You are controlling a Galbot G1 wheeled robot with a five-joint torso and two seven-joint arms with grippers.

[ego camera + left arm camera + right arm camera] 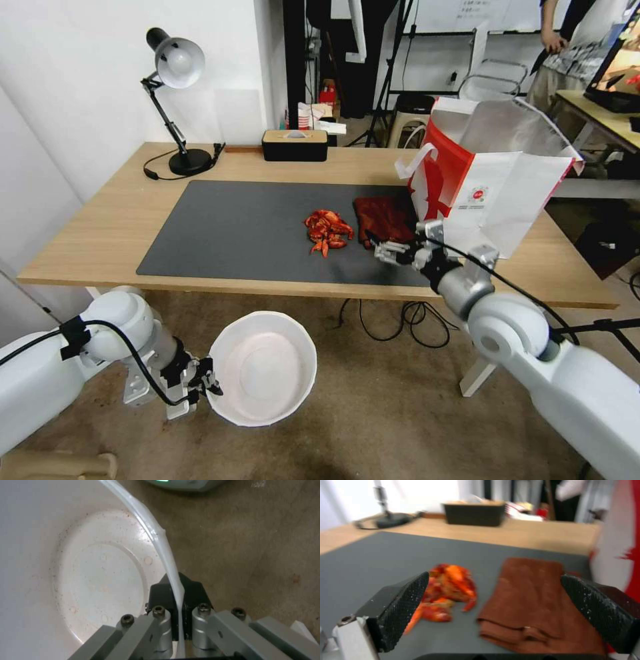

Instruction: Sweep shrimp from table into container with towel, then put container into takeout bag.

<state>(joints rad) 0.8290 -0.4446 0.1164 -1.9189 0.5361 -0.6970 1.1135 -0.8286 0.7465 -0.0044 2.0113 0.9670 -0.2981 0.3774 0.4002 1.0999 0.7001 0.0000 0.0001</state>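
My right gripper should expect the towel (384,217) to bunch up and flop past the ends of its fingers when I lift it, because wrinkled folds show along the rust-red towel's near edge.
A pile of red-orange shrimp (327,233) (448,592) lies on the dark grey mat of the table (120,220). Just right of it lies the rust-red towel (383,219) (533,600), flat beside the takeout bag (493,180), which stands open at the table's right end. My right gripper (373,245) (493,610) hovers open just in front of the towel, its wide-spread fingers (400,605) framing the shrimp and the towel. My left gripper (203,390) (180,620) is shut on the rim of the white container (263,367) (83,575), held low in front of the table, over the floor.
A desk lamp (175,87) and a black tissue box (295,145) stand along the table's far edge. Cables (400,320) hang under the table over the brown floor. Behind the bag are stools and another desk.
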